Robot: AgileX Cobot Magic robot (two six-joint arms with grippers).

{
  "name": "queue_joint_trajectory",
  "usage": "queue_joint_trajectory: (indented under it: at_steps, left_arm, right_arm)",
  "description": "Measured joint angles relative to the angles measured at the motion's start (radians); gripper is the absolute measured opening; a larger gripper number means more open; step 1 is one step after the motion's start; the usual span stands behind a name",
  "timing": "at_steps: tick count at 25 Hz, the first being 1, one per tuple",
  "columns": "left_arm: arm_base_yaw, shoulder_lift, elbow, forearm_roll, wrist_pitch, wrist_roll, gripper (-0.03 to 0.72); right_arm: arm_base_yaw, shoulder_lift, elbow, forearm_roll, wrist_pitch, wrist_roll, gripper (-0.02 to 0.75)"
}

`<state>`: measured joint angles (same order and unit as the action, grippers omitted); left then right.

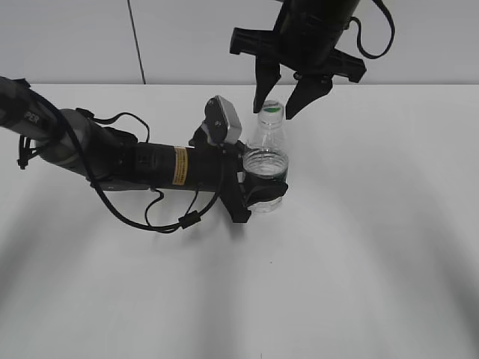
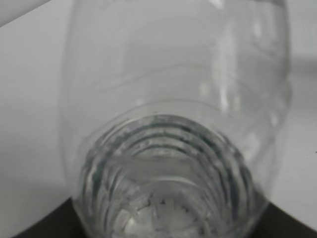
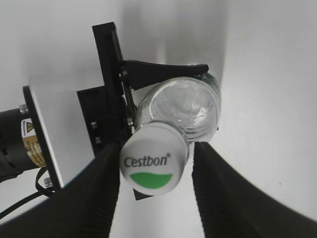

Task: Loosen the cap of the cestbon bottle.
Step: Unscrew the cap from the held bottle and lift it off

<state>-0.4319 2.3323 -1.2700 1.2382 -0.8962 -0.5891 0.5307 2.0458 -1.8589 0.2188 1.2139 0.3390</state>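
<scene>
The white cap [image 1: 272,108] rests as a plain round piece on top of the clear neck [image 1: 270,126], so the cap will come off in one piece when the robot lifts it.
The cestbon bottle [image 1: 267,161] stands upright on the white table. My left gripper [image 1: 262,187] is shut on its lower part. In the left wrist view the clear ribbed body [image 2: 173,124] fills the frame. The white cap [image 1: 272,111] with its green mark sits on top. My right gripper [image 1: 287,97] hangs open just above and around the cap. In the right wrist view the cap [image 3: 152,164] lies between the two black fingers [image 3: 156,193], close to the left one, with a gap to the right one.
The left arm [image 1: 112,158] lies across the white table [image 1: 359,247] from the left edge, with cables looped below it. A pale wall [image 1: 187,37] rises behind the table's far edge.
</scene>
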Motion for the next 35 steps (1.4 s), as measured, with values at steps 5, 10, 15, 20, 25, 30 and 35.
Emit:
queue_joint_trajectory:
  at_steps: [5,10,15,20,25,30,35]
  left_arm:
    - [0.0,0.0,-0.001,0.0,0.001,0.0,0.363]
    - [0.0,0.0,-0.002,0.0,0.001,0.0,0.363]
    - [0.0,0.0,-0.002,0.0,0.001,0.001,0.363]
    - [0.0,0.0,-0.002,0.0,0.002,0.001,0.363]
    - [0.0,0.0,-0.002,0.0,0.004,0.001,0.363]
    - [-0.001,0.0,-0.005,0.0,0.007,0.001,0.363]
    - [-0.001,0.0,-0.005,0.0,0.008,0.001,0.363]
  right_arm:
    - [0.0,0.0,-0.002,0.0,0.001,-0.001,0.312]
    - [0.0,0.0,-0.002,0.001,0.001,-0.003,0.309]
    - [0.0,0.0,-0.002,0.0,0.001,-0.003,0.309]
    - [0.0,0.0,-0.002,0.0,0.001,-0.009,0.299]
    - [0.001,0.0,-0.002,-0.01,0.001,-0.044,0.298]
    - [0.002,0.0,-0.002,-0.016,0.001,-0.211,0.298]
    - [0.002,0.0,-0.004,-0.016,0.0,-0.443,0.298]
